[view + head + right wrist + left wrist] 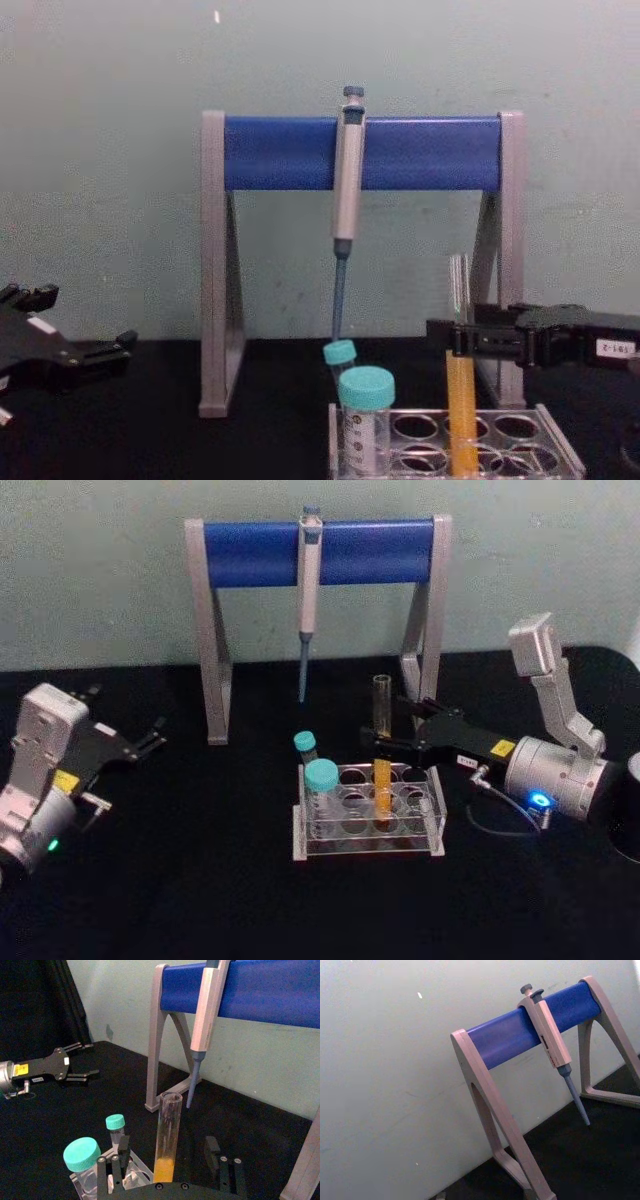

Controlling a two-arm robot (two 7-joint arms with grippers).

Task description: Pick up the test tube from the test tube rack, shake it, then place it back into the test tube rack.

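Note:
My gripper will slide the test tube (461, 400) free and leave the rack behind when it lifts the tube, because the rack's holes (415, 427) are wider than the tube.
The test tube (382, 780), tall clear glass with orange-yellow liquid in its lower part, stands upright in the clear test tube rack (436, 815) at table centre. My right gripper (380, 742) reaches in from the right at the tube's mid height. In the right wrist view its fingers (122, 1146) stand open on either side of the tube (167, 1130), with a gap on each side. The chest view shows the gripper (455, 338) level with the top of the liquid (461, 400). My left gripper (125, 712) rests open at the far left, away from the rack.
Two teal-capped tubes (321, 776) (305, 742) stand in the rack's left holes. Behind the rack rises a grey-and-blue pipette stand (250, 552) with a pipette (308, 595) hanging tip down. The tabletop is black; a wall lies close behind the stand.

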